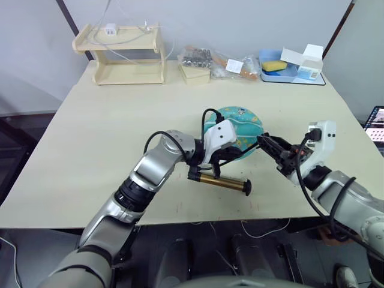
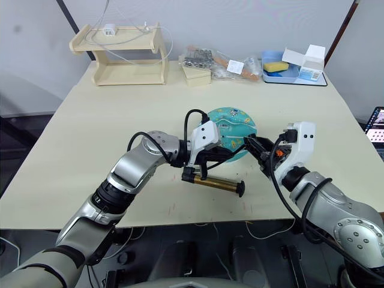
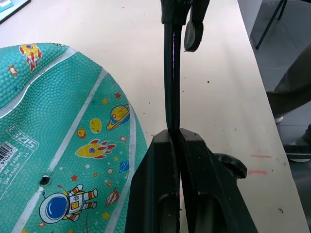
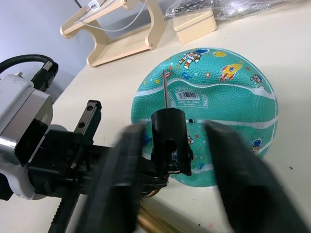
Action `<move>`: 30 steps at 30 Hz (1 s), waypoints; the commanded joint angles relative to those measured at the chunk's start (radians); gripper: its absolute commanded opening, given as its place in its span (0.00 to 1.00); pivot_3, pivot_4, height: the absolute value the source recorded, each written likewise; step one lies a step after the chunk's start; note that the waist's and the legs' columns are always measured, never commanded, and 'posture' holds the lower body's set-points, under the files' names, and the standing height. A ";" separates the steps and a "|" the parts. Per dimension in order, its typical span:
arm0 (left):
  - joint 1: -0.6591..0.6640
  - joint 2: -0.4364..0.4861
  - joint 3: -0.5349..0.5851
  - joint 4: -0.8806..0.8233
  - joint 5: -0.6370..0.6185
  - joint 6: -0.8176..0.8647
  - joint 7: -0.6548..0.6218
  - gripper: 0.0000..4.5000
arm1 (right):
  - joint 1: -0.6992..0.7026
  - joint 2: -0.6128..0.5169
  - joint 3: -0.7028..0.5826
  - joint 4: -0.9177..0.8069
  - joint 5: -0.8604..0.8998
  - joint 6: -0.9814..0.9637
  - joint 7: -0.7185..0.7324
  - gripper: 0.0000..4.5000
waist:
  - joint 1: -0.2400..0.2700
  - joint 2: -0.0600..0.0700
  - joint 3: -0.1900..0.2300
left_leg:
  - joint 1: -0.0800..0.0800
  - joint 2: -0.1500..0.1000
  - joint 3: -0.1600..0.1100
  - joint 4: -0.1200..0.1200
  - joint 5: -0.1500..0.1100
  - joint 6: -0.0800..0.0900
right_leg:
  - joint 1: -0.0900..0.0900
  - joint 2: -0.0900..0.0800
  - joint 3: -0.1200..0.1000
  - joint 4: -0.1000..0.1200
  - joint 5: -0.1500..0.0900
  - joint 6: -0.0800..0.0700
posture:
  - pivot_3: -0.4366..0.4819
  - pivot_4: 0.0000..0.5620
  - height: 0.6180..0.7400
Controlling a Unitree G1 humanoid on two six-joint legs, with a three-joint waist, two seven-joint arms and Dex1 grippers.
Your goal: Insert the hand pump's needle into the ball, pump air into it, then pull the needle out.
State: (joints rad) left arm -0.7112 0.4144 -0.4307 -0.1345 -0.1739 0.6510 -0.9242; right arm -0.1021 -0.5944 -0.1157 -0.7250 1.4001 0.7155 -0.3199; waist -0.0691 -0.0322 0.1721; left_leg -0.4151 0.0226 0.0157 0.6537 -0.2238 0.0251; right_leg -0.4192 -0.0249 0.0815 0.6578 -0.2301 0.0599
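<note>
The thin, straight needle (image 4: 165, 92) has a wider black fitting (image 4: 170, 138) at its end. I expect the needle to go into the valve hole as far as that fitting when I push.
The ball (image 1: 243, 127) lies flattened on the table, teal with cartoon prints, its valve hole (image 3: 44, 179) facing up. The hand pump (image 1: 219, 181) lies on the table just in front of the ball, amber cylinder with black ends. My left gripper (image 3: 176, 138) is shut on the pump's thin black hose (image 3: 171, 73), beside the ball's near edge. My right gripper (image 4: 170, 128) is half open and closing, its fingers (image 4: 121, 165) on either side of the black fitting (image 4: 170, 143). The needle (image 4: 165, 90) sticks out of the fitting over the ball, clear of the valve hole (image 4: 191, 121).
A wooden shelf (image 1: 123, 54) stands at the back left. A small wooden box (image 1: 195, 73), plastic bags (image 1: 222, 60) and a blue tray (image 1: 279, 71) with a white box (image 1: 306, 57) line the back edge. The table's front edge (image 1: 240, 219) runs close in front of the pump.
</note>
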 commanded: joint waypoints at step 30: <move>0.231 0.148 0.484 -0.086 -0.492 0.075 -0.172 1.00 | -0.721 -0.603 0.359 -0.027 -0.349 0.564 0.495 0.09 | 0.012 0.003 0.002 | -0.002 0.006 0.001 0.000 0.000 0.000 | -0.004 0.001 -0.002 0.001 -0.002 -0.005 | 0.48 0.27 1.00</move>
State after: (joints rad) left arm -0.4845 0.5432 0.0081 -0.1676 -0.6240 0.7178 -1.0874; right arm -0.7726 -1.1741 0.2248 -0.7459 1.1026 1.2495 0.1001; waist -0.0574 -0.0292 0.1738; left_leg -0.4170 0.0285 0.0167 0.6542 -0.2238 0.0249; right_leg -0.4240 -0.0243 0.0807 0.6591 -0.2323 0.0542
